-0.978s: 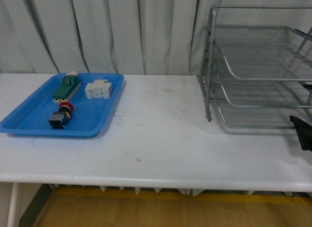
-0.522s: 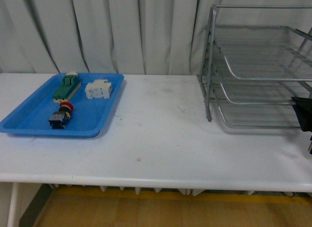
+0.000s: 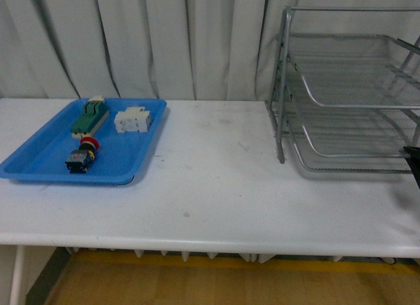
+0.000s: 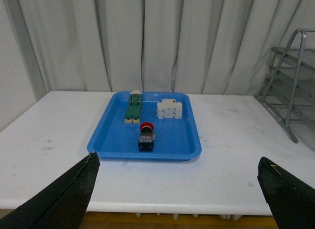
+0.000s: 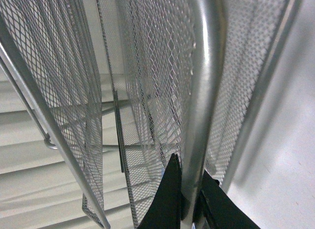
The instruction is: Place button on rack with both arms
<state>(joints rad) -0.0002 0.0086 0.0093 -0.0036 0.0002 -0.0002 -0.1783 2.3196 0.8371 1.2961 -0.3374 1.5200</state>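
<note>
I expect the lower basket to slide forward like a drawer when I pull, because the lower basket's rim is separate from the frame beneath it.
The button, with a red cap and a black and blue body, lies on its side in the blue tray at the left of the table. The left wrist view looks at the button from a distance. My left gripper is open, well short of the tray, with nothing between its fingers. The silver wire-mesh rack stands at the right. My right gripper shows only as a dark sliver at the right edge. In its wrist view the right gripper is shut on a metal tube of the rack.
A green-and-beige long block and a white terminal block share the blue tray with the button. The white table stretches between tray and rack. Pale curtains hang behind.
My right gripper rose at the rack's near right corner, then slid further towards the picture's right edge. The rack's middle drawer has slid out a little towards the front; the tray and button have not moved.
</note>
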